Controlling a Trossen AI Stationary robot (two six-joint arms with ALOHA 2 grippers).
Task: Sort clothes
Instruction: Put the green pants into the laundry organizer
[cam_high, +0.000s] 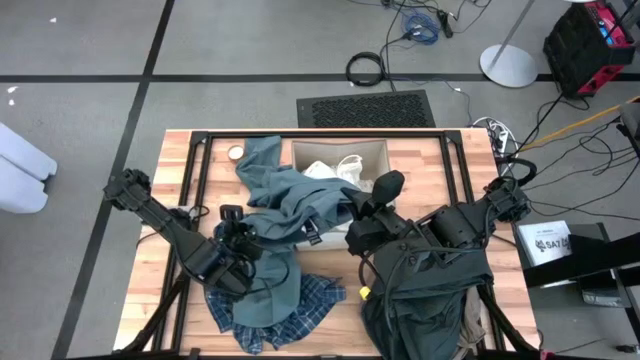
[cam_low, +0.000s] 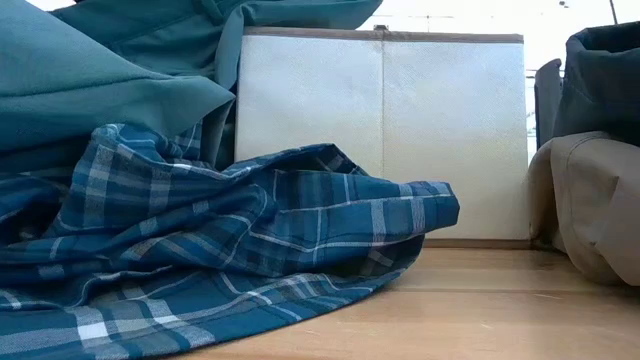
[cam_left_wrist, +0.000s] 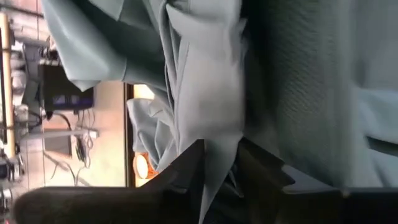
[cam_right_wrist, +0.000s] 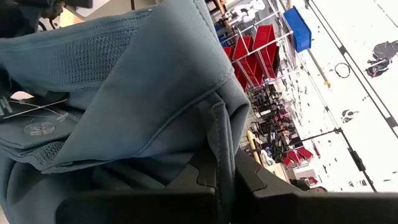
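The robot's left gripper is pinching a bunched fold of the teal-green garment (cam_high: 266, 224), so its right gripper should move back toward it, grab the cloth (cam_high: 292, 212) again and lift it by itself.
The teal-green garment (cam_high: 290, 195) is draped from the table's far left across the front of the beige box (cam_high: 378, 152) and bunched between my two grippers; it also shows in the low view (cam_low: 90, 70). My left gripper (cam_high: 240, 228) is shut on its left part, over the blue-and-white plaid garment (cam_high: 300, 305). My right gripper (cam_high: 362, 207) is shut on its right part, in front of the box. The white garment (cam_high: 335, 170) lies in the box. The dark grey-green garment (cam_high: 420, 300) lies at the near right over the khaki tan one (cam_high: 470, 320). My left gripper pinches a bunched fold of the teal-green garment (cam_left_wrist: 219, 155) between its two fingers (cam_left_wrist: 189, 171). Cloth runs on beyond the fingers in loose folds, several layers thick. The garment's lower part lies on the plaid garment and the table. My right gripper pinches a seamed edge of the teal-green garment (cam_right_wrist: 219, 134) between its two fingers (cam_right_wrist: 255, 177). The cloth rises past the fingertips and folds over toward the left arm, slack. How many layers are in the hold, I cannot tell.
The box stands at the far middle of the wooden table (cam_high: 450, 165). A small round thing (cam_high: 235, 152) lies at the far left. In the low view the plaid garment (cam_low: 250, 240) fills the near left, and the khaki garment (cam_low: 590, 200) the right.
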